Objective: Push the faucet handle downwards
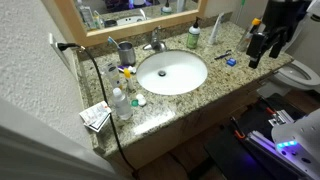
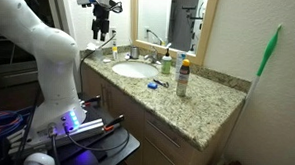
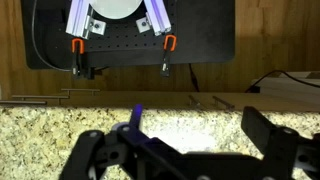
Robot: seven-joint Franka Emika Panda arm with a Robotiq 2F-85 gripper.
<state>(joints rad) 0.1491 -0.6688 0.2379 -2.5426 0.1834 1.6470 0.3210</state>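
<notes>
My gripper is hanging over the counter's front edge (image 3: 190, 108), and the basin is in front of the faucet. I should go high over the basin until I am above the faucet handle (image 1: 155, 34).
The faucet handle (image 1: 157, 38) is a short silvery lever on top of a small chrome faucet (image 1: 154, 45) behind the white oval basin (image 1: 172, 72). My gripper (image 1: 254, 58) hangs high above the granite counter's front edge, well away from the faucet, with the basin between them. In an exterior view it hovers above the far end of the counter (image 2: 101, 34). In the wrist view its two dark fingers (image 3: 185, 150) are spread wide over speckled granite with nothing between them. The faucet does not show in the wrist view.
A grey metal cup (image 1: 126, 52) stands beside the faucet. Bottles (image 1: 121, 103) and small items crowd the counter edge by a black cable (image 1: 100, 90). A green bottle (image 1: 194, 37), a can (image 2: 183, 80) and a blue item (image 3: 137, 117) lie on the granite. A toilet (image 1: 298, 72) is nearby.
</notes>
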